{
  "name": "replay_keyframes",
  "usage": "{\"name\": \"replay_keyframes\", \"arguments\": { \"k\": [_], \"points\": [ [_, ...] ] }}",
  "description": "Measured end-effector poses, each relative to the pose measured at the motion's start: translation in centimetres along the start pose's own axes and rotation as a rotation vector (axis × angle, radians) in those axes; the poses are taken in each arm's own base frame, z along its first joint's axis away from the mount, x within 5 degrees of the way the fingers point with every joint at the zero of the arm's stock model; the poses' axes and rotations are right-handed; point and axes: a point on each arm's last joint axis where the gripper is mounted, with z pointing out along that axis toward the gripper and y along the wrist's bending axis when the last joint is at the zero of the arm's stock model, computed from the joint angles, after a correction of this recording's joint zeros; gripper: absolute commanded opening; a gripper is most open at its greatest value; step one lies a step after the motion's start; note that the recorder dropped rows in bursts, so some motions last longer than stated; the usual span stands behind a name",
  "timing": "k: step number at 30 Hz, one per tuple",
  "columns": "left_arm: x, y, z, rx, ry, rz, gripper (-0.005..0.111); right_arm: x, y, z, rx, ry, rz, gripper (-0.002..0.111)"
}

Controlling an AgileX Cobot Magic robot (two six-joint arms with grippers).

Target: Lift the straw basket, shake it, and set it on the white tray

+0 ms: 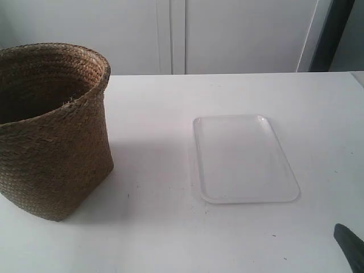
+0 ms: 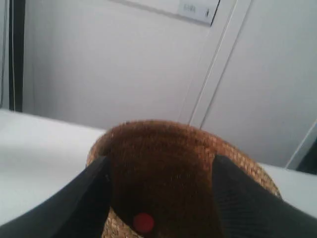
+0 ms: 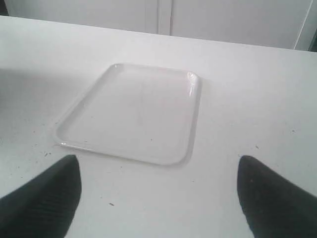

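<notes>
My left gripper's open fingers are facing the straw basket's near rim (image 2: pixel 120 221), which lies free before them, so I keep moving them down until they straddle the basket's side (image 2: pixel 114 228).
The straw basket (image 1: pixel 54 131) stands upright on the white table (image 1: pixel 159 227) at the exterior view's left, brown and woven, its dark inside showing. To its right lies the flat white tray (image 1: pixel 244 159), with nothing on it. In the left wrist view the basket (image 2: pixel 178 163) fills the space ahead of my left gripper (image 2: pixel 159 161), which is open and still short of the rim. My right gripper (image 3: pixel 158 159) is open over bare table, just short of the tray (image 3: pixel 133 111). One of its fingers (image 1: pixel 350 244) shows at the exterior view's lower right.
A small red round spot (image 2: pixel 143 223) shows low in the basket's opening. Pale cabinet doors (image 1: pixel 182 34) stand behind the table's far edge. A dark upright strip (image 1: pixel 333 34) is at the back right.
</notes>
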Motion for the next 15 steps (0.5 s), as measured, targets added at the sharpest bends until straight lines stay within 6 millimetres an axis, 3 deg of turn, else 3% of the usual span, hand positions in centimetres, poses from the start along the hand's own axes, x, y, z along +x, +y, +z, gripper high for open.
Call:
{"name": "replay_keyframes", "arguments": {
  "k": [7, 15],
  "points": [
    [-3.9, -1.2, 4.5, -0.071, 0.338, 0.018, 0.063, 0.0, 0.0, 0.0, 0.000, 0.000, 0.000, 0.080],
    [-4.6, 0.7, 9.2, -0.291, 0.606, 0.231, 0.063, 0.0, 0.0, 0.0, 0.000, 0.000, 0.000, 0.080]
  ]
}}
